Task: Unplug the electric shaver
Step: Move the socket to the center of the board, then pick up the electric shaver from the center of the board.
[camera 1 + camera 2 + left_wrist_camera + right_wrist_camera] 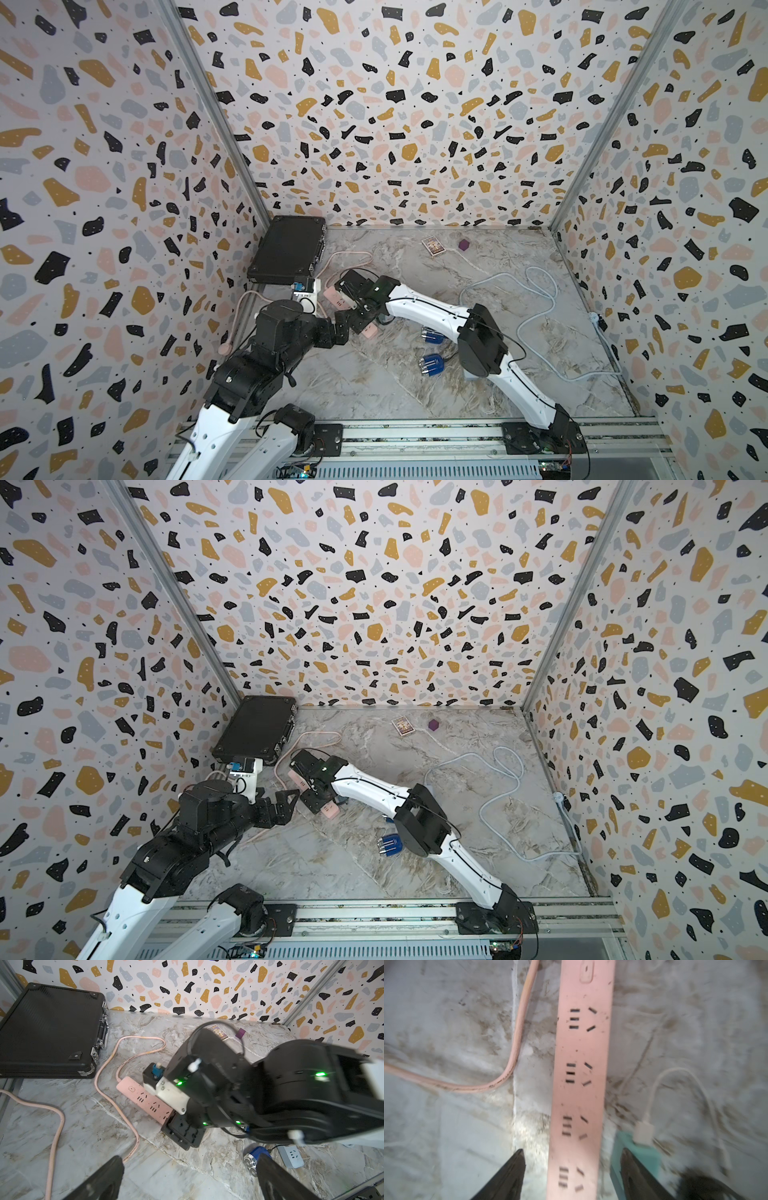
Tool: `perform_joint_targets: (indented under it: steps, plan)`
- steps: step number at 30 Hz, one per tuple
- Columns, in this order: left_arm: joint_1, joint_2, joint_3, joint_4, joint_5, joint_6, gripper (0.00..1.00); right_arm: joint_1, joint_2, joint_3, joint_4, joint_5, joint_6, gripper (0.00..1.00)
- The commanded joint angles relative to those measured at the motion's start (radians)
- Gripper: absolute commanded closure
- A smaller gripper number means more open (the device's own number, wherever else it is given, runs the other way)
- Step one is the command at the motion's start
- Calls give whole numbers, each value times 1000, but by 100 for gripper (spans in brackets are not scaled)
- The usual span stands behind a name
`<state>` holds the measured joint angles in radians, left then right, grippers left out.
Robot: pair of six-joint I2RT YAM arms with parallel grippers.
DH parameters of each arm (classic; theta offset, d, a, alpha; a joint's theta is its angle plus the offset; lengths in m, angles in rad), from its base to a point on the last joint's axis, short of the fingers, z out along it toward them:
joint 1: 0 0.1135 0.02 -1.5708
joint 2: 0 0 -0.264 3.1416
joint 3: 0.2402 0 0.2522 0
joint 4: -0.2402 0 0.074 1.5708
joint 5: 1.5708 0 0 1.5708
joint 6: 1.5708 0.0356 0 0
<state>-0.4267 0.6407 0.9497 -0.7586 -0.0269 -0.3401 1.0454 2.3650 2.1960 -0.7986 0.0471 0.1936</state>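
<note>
My left gripper should keep moving in with open fingers until they straddle the shaver's body (432,365), as the near blue shaver lies free, its lead (274,1147) pointing away from that gripper.
A blue electric shaver (432,365) (388,845) (254,1159) with silver heads lies on the marble floor by the right arm's elbow. A second blue one (432,334) lies just behind it, partly under the arm. A thin black lead runs from the shaver to a white socket block (291,1156). My right gripper (573,1159) (360,320) hangs open over the pink power strip (581,1084) (145,1099), its fingers (512,1174) on either side of it with gaps showing. My left gripper (190,1161) (278,802) is wide open and empty, left of the strip's near end.
A teal block (639,1155) with a white USB plug lies beside the strip. A black case (286,249) stands in the back left corner. The pink cord (108,1088) loops across the floor. A grey cable (540,291) coils at the right. A card box (432,246) and a purple cube (464,245) sit by the back wall.
</note>
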Motion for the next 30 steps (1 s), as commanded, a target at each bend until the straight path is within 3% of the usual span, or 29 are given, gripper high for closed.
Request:
perform_joint_targets:
  steps: [1, 7, 12, 16, 22, 27, 30]
  plan:
    - [4, 2, 9, 74, 46, 7, 0, -4, -268, -145, 100, 59, -11, 26]
    - [-2, 71, -59, 208, 342, 17, 0, -75, -619, -562, 152, 148, 3, 25]
    - [-107, 39, -145, 313, 325, 79, 0, -159, -893, -886, 162, 206, 49, 24]
    - [-138, 150, -134, 328, 394, 122, 0, -224, -1060, -1042, 133, 208, 59, 25]
    - [-336, 307, -175, 398, 178, 264, 0, -238, -1209, -1160, 70, 212, 97, 25]
    - [-463, 378, -228, 519, 1, 295, 0, -248, -1349, -1191, -10, 305, 125, 23]
    - [-511, 455, -200, 520, -30, 326, 0, -271, -1418, -1198, -58, 339, 116, 20]
